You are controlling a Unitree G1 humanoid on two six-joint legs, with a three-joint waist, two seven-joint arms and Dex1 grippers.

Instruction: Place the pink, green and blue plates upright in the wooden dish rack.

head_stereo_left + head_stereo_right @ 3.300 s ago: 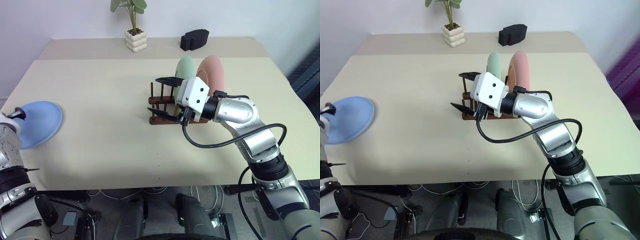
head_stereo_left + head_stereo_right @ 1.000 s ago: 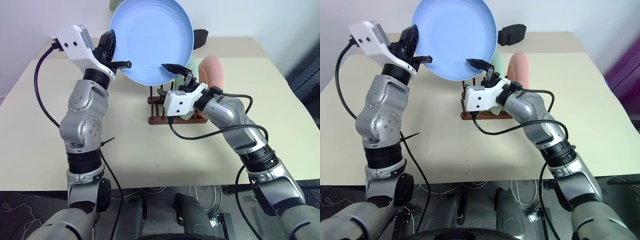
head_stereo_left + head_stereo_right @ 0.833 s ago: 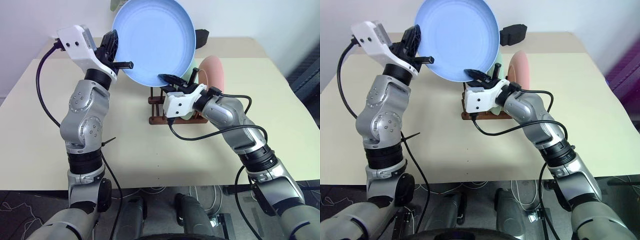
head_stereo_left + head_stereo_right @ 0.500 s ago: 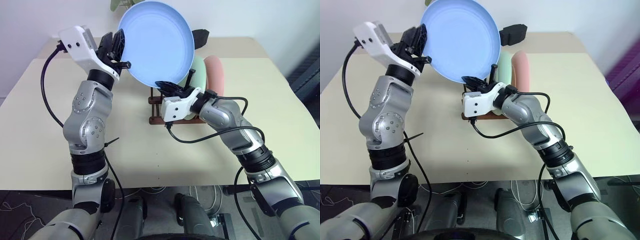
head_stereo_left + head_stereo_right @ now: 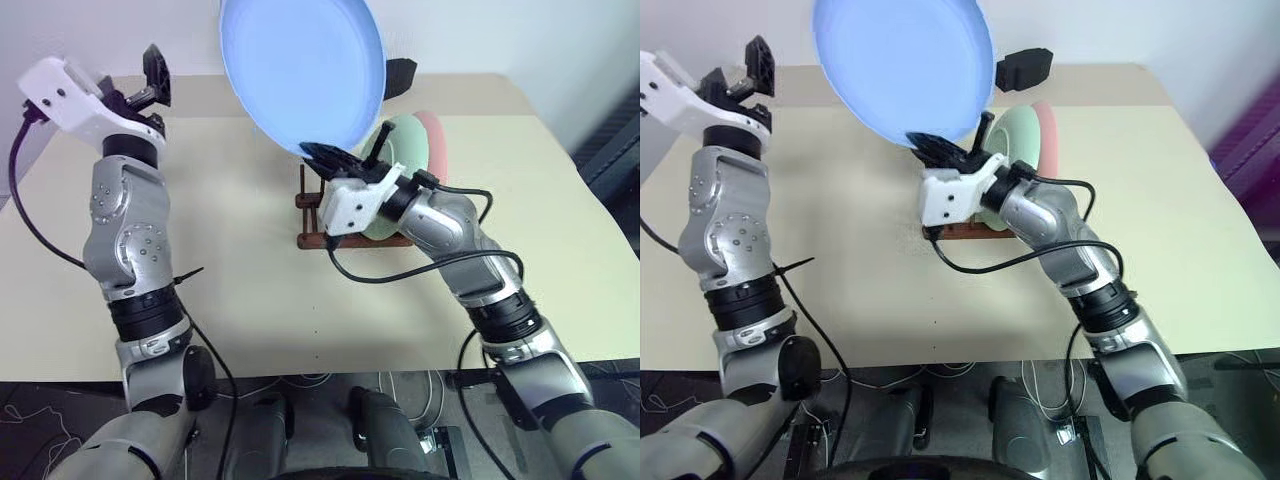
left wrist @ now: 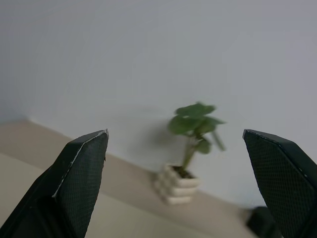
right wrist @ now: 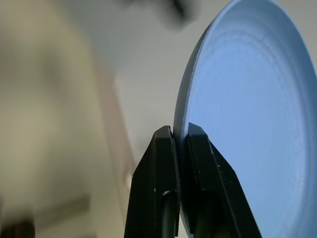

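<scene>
Next, my right gripper turns the plate edge-on and lowers it into the dish rack's empty end [image 5: 309, 214], because the blue plate's flat side [image 5: 303, 70] lies across the dish rack's slots.
The blue plate [image 5: 300, 65] stands high over the table's middle, face toward me, and my right gripper [image 5: 318, 152] is shut on its lower rim; the right wrist view shows its fingers [image 7: 163, 148] clamped on the plate's edge [image 7: 247, 124]. Behind that gripper the wooden dish rack [image 5: 315, 215] holds the green plate [image 5: 408, 150] and the pink plate [image 5: 438, 145] upright. My left gripper [image 5: 150, 90] is raised at the far left, open and holding nothing, well apart from the blue plate.
A potted plant in a white pot [image 6: 181, 181] and a black box [image 5: 1025, 65] stand on the far part of the table. Bare tabletop [image 5: 230, 260] lies left of and in front of the rack.
My left gripper opened, let go of the blue plate and swung away to the left. My right gripper shut on the plate's lower rim and now carries it alone, slightly higher.
</scene>
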